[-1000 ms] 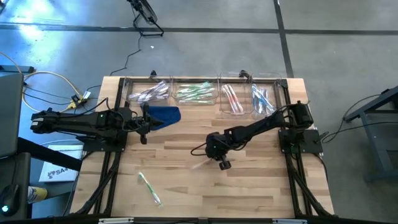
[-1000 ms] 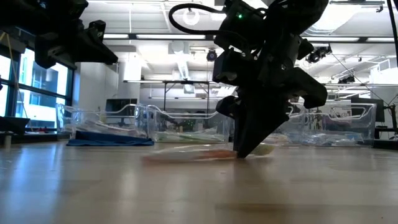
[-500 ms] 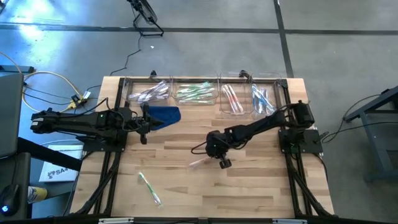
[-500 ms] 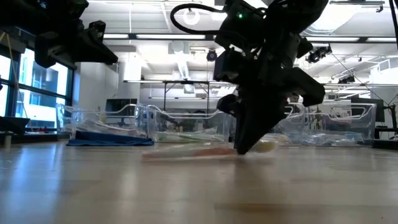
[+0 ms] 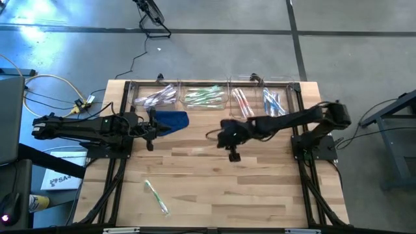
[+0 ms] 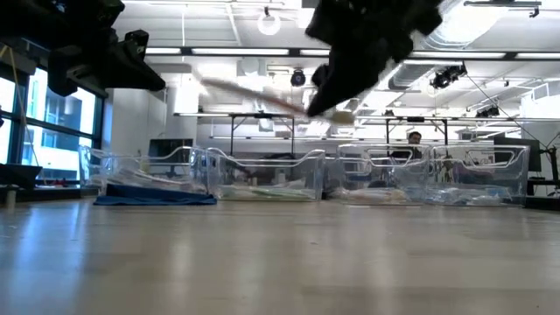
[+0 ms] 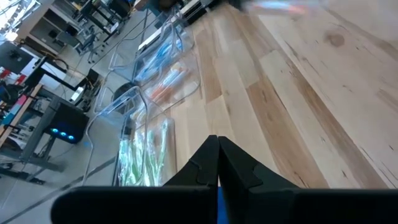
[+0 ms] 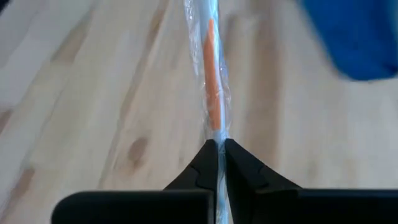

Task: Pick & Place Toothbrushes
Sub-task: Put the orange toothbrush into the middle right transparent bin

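The pink-orange toothbrush point(image 8: 214, 74) hangs free of the wood and matches the bin of pink brushes point(image 5: 242, 103), so my right gripper should keep moving it until it's above them.
My right gripper point(image 5: 220, 139) hangs above the middle of the table, shut on a pink-orange toothbrush point(image 8: 211, 81) in clear wrapping. In the low view that toothbrush point(image 6: 254, 94) shows well above the tabletop. A green toothbrush point(image 5: 156, 197) lies flat on the wood near the front left. My left gripper point(image 5: 151, 132) is shut on nothing and stays at the left, beside the blue cloth point(image 5: 172, 120). My right gripper pinches the wrapped toothbrush by one end point(image 8: 216, 134) between its two fingertips. The fingers slant down from the table's right side, and the toothbrush sticks out at an angle to them. It is lifted clear and nearly level, its free end point(image 6: 210, 82) pointing toward the table's left.
Several clear bins stand in a row along the far edge: whitish brushes point(image 5: 156, 97), green point(image 5: 205, 97), pink point(image 5: 242, 103), blue point(image 5: 274, 104). The blue cloth lies just in front of the leftmost bin. Bare wood stretches from the middle to the near edge.
My right gripper has risen from the tabletop and moved toward the far edge, tipping less steeply downward. The pink-orange toothbrush, which lay flat on the wood under its fingertips, has come up with it and now hangs clear of the table.
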You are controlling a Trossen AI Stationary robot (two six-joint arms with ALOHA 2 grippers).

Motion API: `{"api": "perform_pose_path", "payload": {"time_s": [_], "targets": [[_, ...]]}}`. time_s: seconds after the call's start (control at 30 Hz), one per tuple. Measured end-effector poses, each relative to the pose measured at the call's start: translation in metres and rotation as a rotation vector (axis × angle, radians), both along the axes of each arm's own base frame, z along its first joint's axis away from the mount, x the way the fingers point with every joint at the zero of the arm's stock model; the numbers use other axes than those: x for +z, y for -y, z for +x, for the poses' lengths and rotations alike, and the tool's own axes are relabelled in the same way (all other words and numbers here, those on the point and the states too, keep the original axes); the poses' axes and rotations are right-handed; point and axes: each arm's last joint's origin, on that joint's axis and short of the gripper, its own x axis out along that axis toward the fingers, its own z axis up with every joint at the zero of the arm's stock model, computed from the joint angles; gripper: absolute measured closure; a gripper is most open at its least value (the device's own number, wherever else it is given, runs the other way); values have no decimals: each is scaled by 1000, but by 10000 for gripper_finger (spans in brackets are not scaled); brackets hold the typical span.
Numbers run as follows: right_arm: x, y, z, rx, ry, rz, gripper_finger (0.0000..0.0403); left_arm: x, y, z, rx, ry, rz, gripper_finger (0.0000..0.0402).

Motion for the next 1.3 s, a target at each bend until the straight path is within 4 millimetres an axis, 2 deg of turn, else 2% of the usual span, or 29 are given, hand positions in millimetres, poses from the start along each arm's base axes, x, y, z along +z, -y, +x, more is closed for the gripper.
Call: {"api": "perform_pose_path", "payload": {"time_s": [0.1,0.3,0.53,0.67,0.87,1.3], "targets": [[23,11,-16,-141,24,-31,398,0,0,0,0,1,0,402],[55,30,-50,-459,42,-109,399,0,0,0,0,0,0,402],[68,59,-75,-840,65,-103,399,0,0,0,0,-1,0,402],[60,79,-87,-1010,-22,-94,399,0,0,0,0,-2,0,402],[38,108,-97,-1235,-182,39,399,-1,0,0,0,-11,0,402],[12,151,-101,-1348,-302,147,399,-1,0,-1,0,-15,0,402]]}}
